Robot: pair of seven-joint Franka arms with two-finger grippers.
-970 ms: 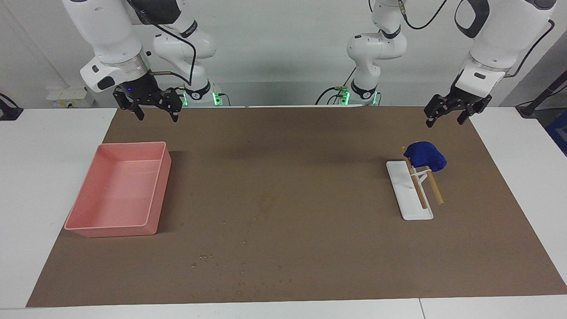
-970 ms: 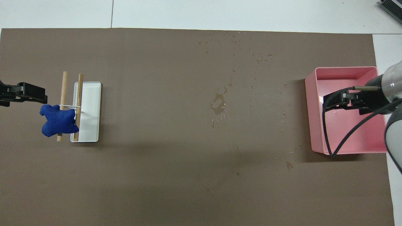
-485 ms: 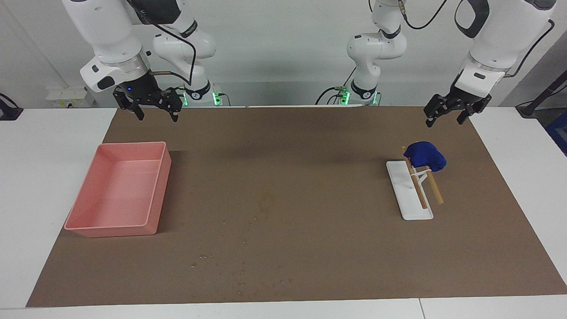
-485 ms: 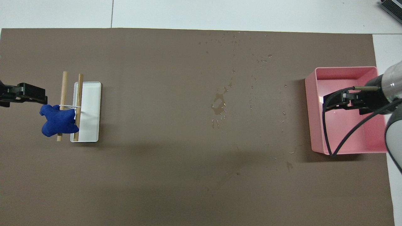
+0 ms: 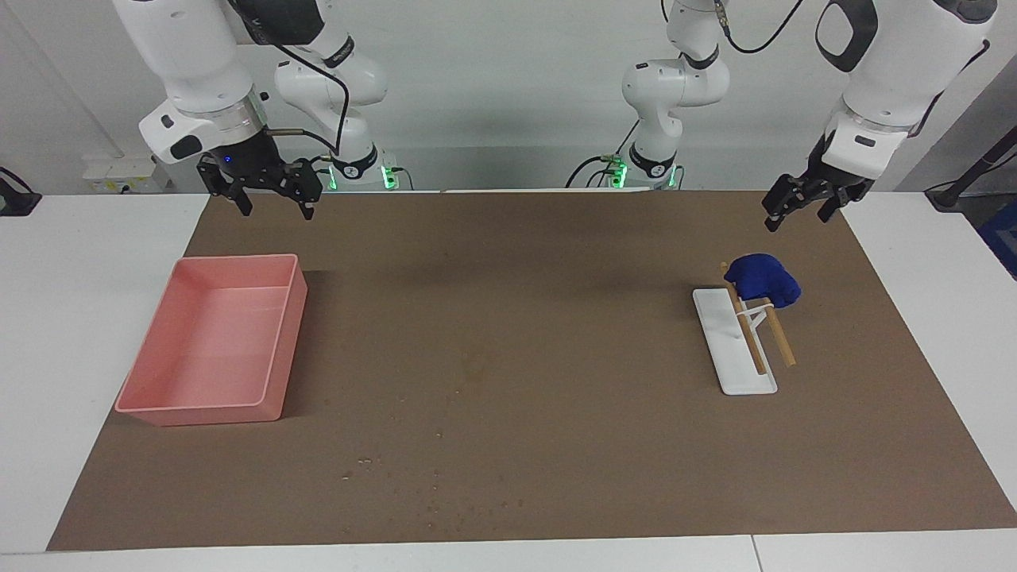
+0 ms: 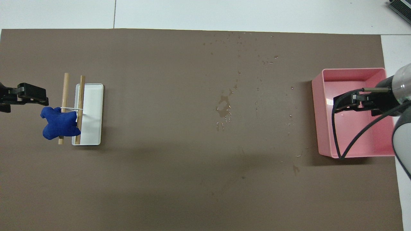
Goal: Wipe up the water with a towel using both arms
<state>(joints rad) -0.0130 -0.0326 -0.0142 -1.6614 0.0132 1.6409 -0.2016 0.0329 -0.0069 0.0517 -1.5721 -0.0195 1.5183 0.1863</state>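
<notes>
My gripper should expect the dark blue towel (image 6: 60, 123) to stay bunched when I wipe and carry it, because only short stubby corners (image 6: 46, 111) stick out of the lumpy wad.
The dark blue towel (image 5: 763, 280) is a lumpy wad hanging on two wooden rods of a small rack (image 5: 751, 338) with a white base, at the left arm's end of the brown mat. It also shows in the overhead view (image 6: 61, 123). My left gripper (image 5: 797, 214) is open and empty, raised in the air over the mat just beside the towel (image 6: 41, 98). My right gripper (image 5: 275, 206) is open and empty, raised high; in the overhead view it (image 6: 334, 105) shows over the pink tray. A small water puddle (image 6: 224, 108) lies mid-mat with droplets (image 6: 239, 57) scattered around it.
The pink tray (image 5: 288, 319) stands at the right arm's end of the mat, also in the overhead view (image 6: 316, 112). The brown mat (image 5: 508, 477) covers most of the white table. More droplets (image 5: 433, 477) lie toward the mat's edge farthest from the robots.
The right gripper has shifted slightly outward. The left gripper has turned a little above the towel's side. The towel, rack and tray have not moved.
</notes>
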